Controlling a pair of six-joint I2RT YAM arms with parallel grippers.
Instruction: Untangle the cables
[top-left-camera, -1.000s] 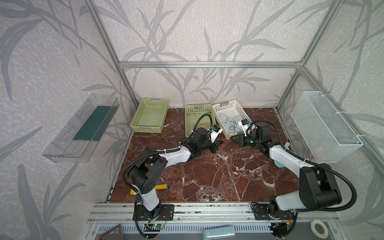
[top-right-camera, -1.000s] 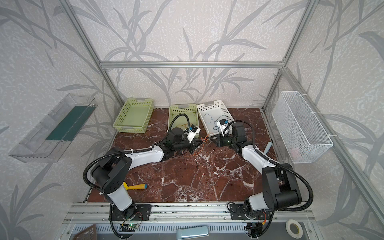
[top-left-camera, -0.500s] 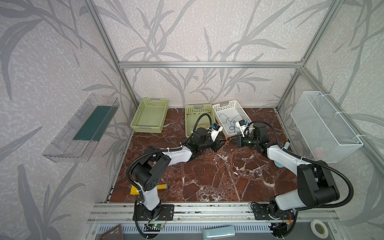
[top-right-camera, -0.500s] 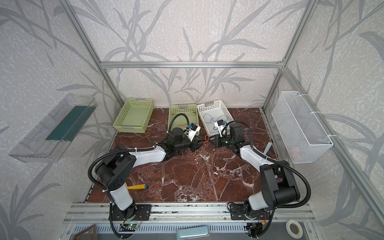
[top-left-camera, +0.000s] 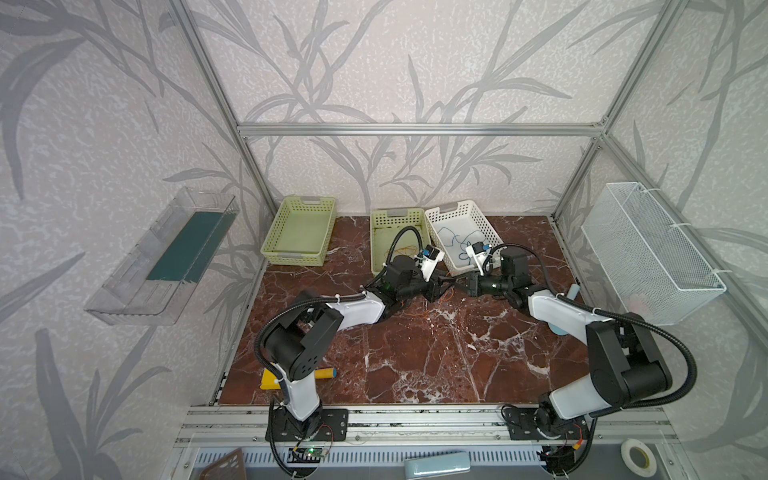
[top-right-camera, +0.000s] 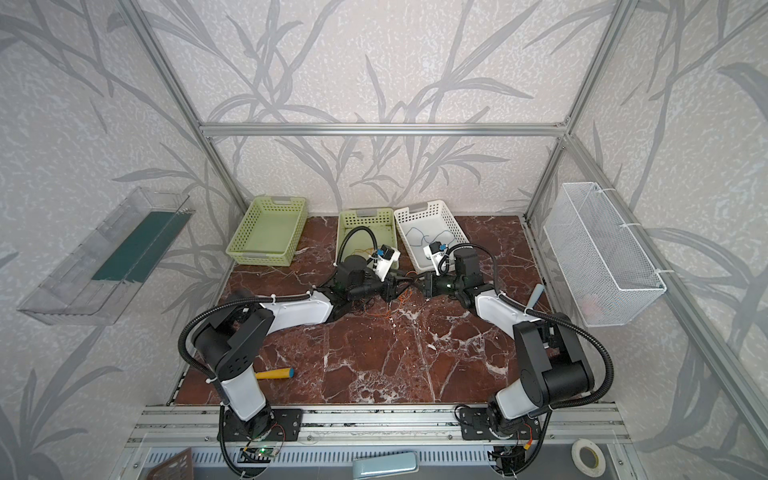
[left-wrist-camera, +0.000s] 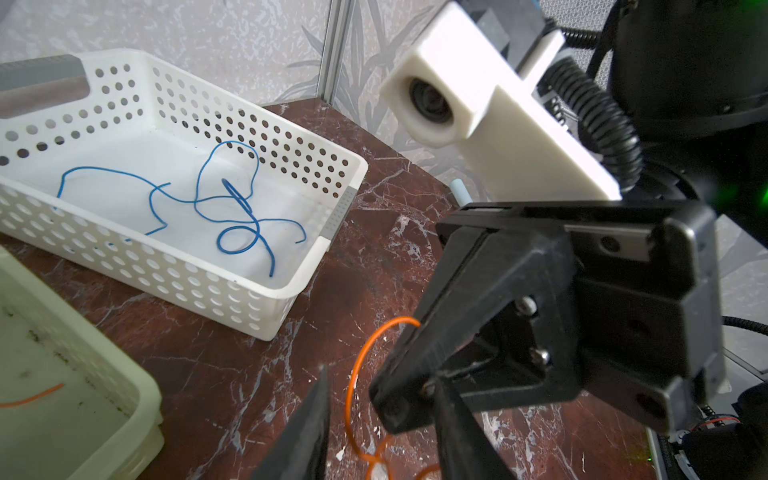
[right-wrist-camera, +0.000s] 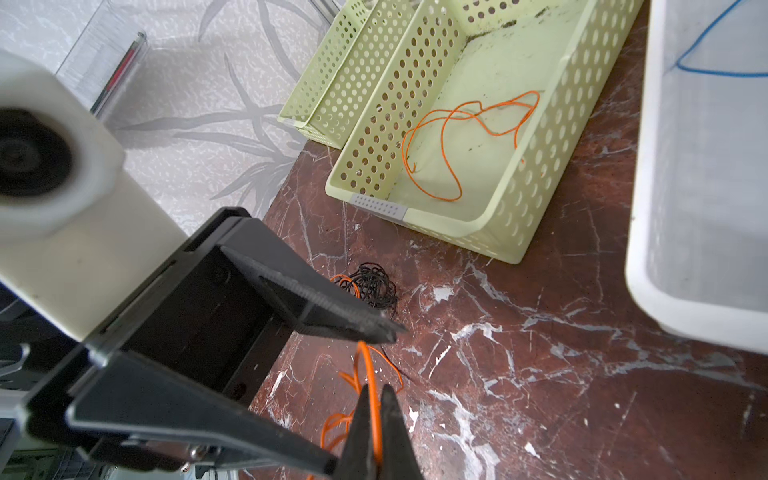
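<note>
My left gripper should back away and pinch just one part of the cable before my right gripper pulls away, because the orange cable's parts cross (left-wrist-camera: 374, 458) below my right gripper.
My right gripper (right-wrist-camera: 376, 392) is shut on an orange cable (right-wrist-camera: 369, 365) held well above the marble, in front of the baskets. My left gripper (left-wrist-camera: 380, 376) faces it tip to tip, open. The orange cable's loop (left-wrist-camera: 353, 374) passes between the left gripper's fingers (right-wrist-camera: 316, 303) without being pinched. In both top views the two grippers (top-left-camera: 448, 284) (top-right-camera: 422, 286) meet at mid-table. A dark tangle of cables (right-wrist-camera: 374, 286) with orange strands lies on the marble under the left arm. One blue cable (left-wrist-camera: 232, 199) lies in the white basket (left-wrist-camera: 291, 266), and one orange cable (right-wrist-camera: 449, 124) lies in the green basket (right-wrist-camera: 498, 232).
A second green basket (top-left-camera: 300, 230) stands at the back left. A wire basket (top-left-camera: 648, 253) hangs on the right wall and a clear shelf (top-left-camera: 162, 257) on the left wall. A yellow-handled tool (top-left-camera: 320, 372) lies beside the left arm's base. A light blue object (top-left-camera: 573, 291) sits behind the right arm.
My left gripper has opened and let go of the orange cable. The two grippers have drawn closer together. The right gripper stays shut on the orange cable.
</note>
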